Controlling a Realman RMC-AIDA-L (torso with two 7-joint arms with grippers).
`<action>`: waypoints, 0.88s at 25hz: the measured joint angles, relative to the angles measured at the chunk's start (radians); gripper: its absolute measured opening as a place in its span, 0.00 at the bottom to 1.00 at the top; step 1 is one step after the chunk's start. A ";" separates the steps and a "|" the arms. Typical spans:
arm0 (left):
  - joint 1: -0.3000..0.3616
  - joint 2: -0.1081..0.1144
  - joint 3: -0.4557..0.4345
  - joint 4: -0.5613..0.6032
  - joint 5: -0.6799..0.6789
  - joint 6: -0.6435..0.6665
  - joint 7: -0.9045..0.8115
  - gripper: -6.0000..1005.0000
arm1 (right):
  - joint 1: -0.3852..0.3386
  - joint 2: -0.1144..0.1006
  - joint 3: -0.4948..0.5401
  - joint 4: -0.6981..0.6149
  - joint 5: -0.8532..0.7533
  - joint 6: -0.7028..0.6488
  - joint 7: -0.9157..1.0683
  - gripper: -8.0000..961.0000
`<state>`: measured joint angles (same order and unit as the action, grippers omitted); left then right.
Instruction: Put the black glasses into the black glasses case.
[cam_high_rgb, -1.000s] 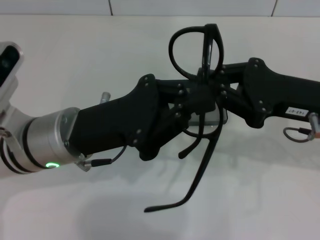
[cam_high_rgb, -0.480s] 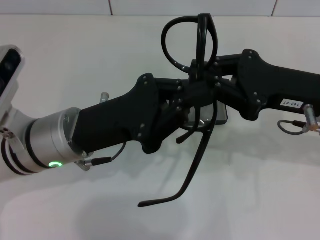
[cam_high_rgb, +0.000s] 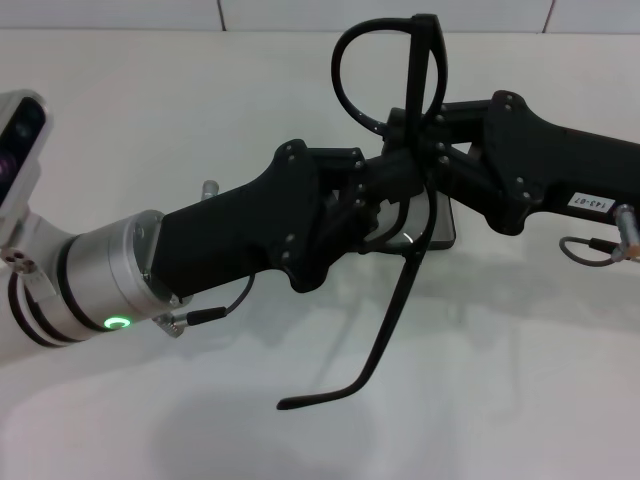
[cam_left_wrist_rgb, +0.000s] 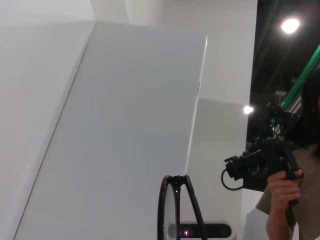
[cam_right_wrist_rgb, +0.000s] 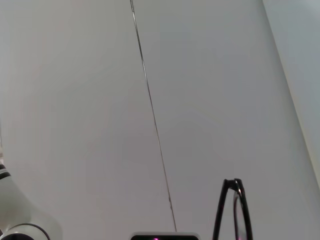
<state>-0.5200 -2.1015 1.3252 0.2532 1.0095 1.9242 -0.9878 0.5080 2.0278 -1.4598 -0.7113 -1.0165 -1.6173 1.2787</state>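
Observation:
One long temple arm (cam_high_rgb: 384, 345) sticks out from the frame of the black glasses. I need to fold it in before my right gripper lowers the black glasses into the black glasses case (cam_high_rgb: 441, 228).
The black glasses (cam_high_rgb: 398, 292) hang in the air above the white table (cam_high_rgb: 150, 120), with one lens on the far side of the grippers, the other on the near side, and one long temple arm trailing down toward me. My left gripper (cam_high_rgb: 378, 195) reaches in from the left and my right gripper (cam_high_rgb: 415, 135) from the right. Both are shut on the frame near its middle. The black glasses case (cam_high_rgb: 447, 228) lies on the table under the two grippers, and only one dark corner shows. The frame is seen edge-on in the left wrist view (cam_left_wrist_rgb: 176, 177) and in the right wrist view (cam_right_wrist_rgb: 231, 184).
A tiled wall runs along the table's far edge (cam_high_rgb: 300, 28). The left wrist view shows a person (cam_left_wrist_rgb: 282, 190) holding a camera rig off to the side. Bare tabletop lies in front of and to the left of the arms.
The glasses have shifted a little and now sit more upright. The shorter temple arm that hung below the grippers has swung up behind them. More of the case corner shows.

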 joint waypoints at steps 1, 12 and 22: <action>0.000 0.000 0.001 0.000 0.000 0.000 0.001 0.04 | 0.000 0.000 0.000 0.000 0.001 0.001 -0.002 0.11; 0.015 0.003 -0.001 0.000 0.000 0.041 0.011 0.04 | -0.008 -0.015 0.032 0.047 0.068 -0.067 -0.033 0.11; 0.003 0.002 0.066 0.001 0.010 0.041 0.030 0.04 | -0.014 -0.002 0.245 0.077 0.246 -0.298 -0.025 0.11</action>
<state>-0.5168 -2.1000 1.3917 0.2538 1.0197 1.9656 -0.9580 0.4936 2.0253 -1.2148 -0.6344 -0.7704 -1.9156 1.2537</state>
